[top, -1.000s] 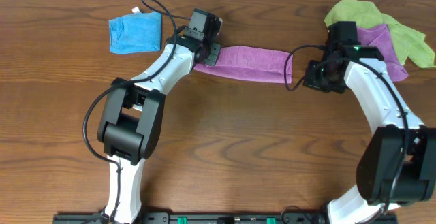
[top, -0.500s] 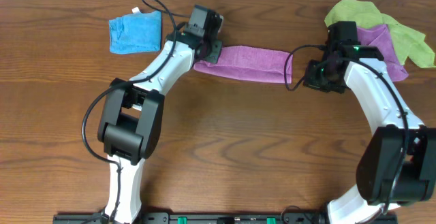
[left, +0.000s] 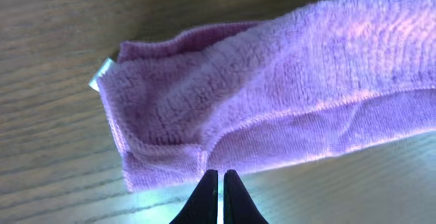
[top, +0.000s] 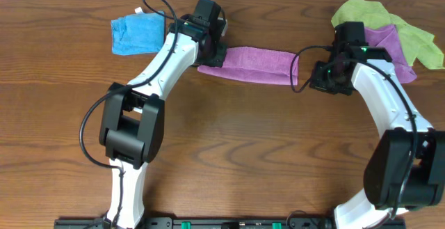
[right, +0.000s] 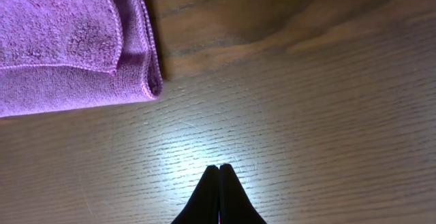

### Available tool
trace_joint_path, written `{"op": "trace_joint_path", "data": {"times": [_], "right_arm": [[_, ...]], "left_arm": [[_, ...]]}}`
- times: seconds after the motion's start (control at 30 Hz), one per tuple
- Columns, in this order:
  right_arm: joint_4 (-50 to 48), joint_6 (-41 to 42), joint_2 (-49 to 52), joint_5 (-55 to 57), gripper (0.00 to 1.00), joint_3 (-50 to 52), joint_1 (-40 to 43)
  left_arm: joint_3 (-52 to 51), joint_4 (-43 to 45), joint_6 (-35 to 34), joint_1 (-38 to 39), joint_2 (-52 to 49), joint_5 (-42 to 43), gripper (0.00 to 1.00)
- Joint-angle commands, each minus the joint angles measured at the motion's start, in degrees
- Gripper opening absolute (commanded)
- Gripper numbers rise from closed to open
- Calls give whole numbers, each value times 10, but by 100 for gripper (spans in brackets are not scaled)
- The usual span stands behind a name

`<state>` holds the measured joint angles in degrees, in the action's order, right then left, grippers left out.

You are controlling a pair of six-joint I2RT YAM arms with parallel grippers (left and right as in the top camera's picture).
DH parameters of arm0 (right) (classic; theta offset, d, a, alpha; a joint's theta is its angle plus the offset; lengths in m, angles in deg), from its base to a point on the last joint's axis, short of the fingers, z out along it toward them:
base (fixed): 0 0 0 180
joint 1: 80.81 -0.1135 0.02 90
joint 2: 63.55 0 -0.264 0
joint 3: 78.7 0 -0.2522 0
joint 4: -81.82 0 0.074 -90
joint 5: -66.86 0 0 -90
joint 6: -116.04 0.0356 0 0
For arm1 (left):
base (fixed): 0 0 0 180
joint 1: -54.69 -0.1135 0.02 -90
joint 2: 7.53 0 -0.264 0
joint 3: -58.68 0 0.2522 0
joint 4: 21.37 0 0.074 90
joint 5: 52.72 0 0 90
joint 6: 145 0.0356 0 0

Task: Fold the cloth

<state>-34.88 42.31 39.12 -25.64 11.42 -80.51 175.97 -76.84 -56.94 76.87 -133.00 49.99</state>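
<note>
The cloth's near hem (left: 251, 168) has my left gripper at it, so this gripper should press the tagged end (left: 177, 107) down while my right gripper folds the other end over.
The cloth (top: 254, 65) lies folded into a long pinkish-purple strip on the wooden table, at the middle of the far side. Its left end (left: 204, 108) fills the left wrist view, with a small white tag (left: 102, 74) at one corner. My left gripper (top: 210, 56) is shut at that end. Its tips (left: 219, 173) meet at the cloth's near hem with nothing between them. My right gripper (top: 321, 81) is shut too, over bare wood (right: 219, 167) just off the cloth's right end (right: 68, 47), and it touches nothing.
A bright blue cloth (top: 138, 34) lies at the far left. At the far right a lime green cloth (top: 361, 12) is bunched up, with another purple cloth (top: 391, 46) lying on it beside my right arm. The table's far edge is close behind.
My left wrist has lifted and drawn back a little toward the far edge while staying at the cloth's left end. The right arm and the cloth have not moved.
</note>
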Motion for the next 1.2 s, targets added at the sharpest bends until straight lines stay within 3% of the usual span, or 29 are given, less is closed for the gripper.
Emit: {"op": "trace_joint_path", "data": {"times": [0.0,0.13,0.23,0.47,1.17], "right_arm": [[0,0,-14,10,2,-9,-5],[-2,2,-14,10,2,-9,-5],[-3,2,-14,10,2,-9,-5],[0,2,-14,10,2,-9,-5],[-2,2,-14,10,1,-9,-5]], "left_arm": [[-12,-13,-9,-8,13,19,6],[-64,3,-8,-8,48,8,6],[-104,71,-7,-17,49,12,6],[-110,174,19,-34,48,14,6],[-111,186,17,-26,4,19,6]]}}
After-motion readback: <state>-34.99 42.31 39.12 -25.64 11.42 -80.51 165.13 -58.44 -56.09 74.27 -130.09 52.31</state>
